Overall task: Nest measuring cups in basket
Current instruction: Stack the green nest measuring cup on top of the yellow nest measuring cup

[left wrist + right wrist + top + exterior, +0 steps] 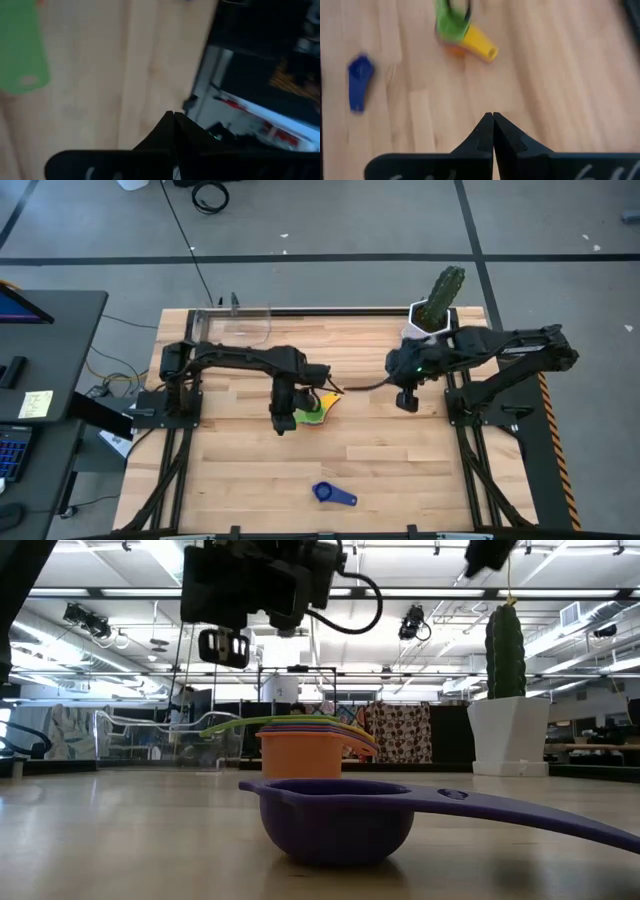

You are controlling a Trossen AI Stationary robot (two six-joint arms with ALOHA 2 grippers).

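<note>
The green handle [226, 725] points away from the yellow handle, so next my left gripper swings it toward the yellow handle while my right gripper steadies the stack [302, 752].
A nested stack of measuring cups [312, 410] stands at the table's middle, the orange one [300, 752] outermost, with green and yellow handles [465, 32] fanned out on top. The green handle [22, 50] shows in the left wrist view. A single dark blue cup [333, 494] rests on its base near the near edge, close to the low camera [335, 820]. The clear basket [235, 326] stands at the far left edge. My left gripper [173, 117] is shut and hovers above the stack's left side [285, 418]. My right gripper [493, 120] is shut, raised right of the stack [406, 400].
A white pot with a green cactus [438, 308] stands at the far right edge, beside the right arm. Bare wood lies between the stack and the dark blue cup. A desk with a screen and keyboard [20, 380] sits beyond the table's left edge.
</note>
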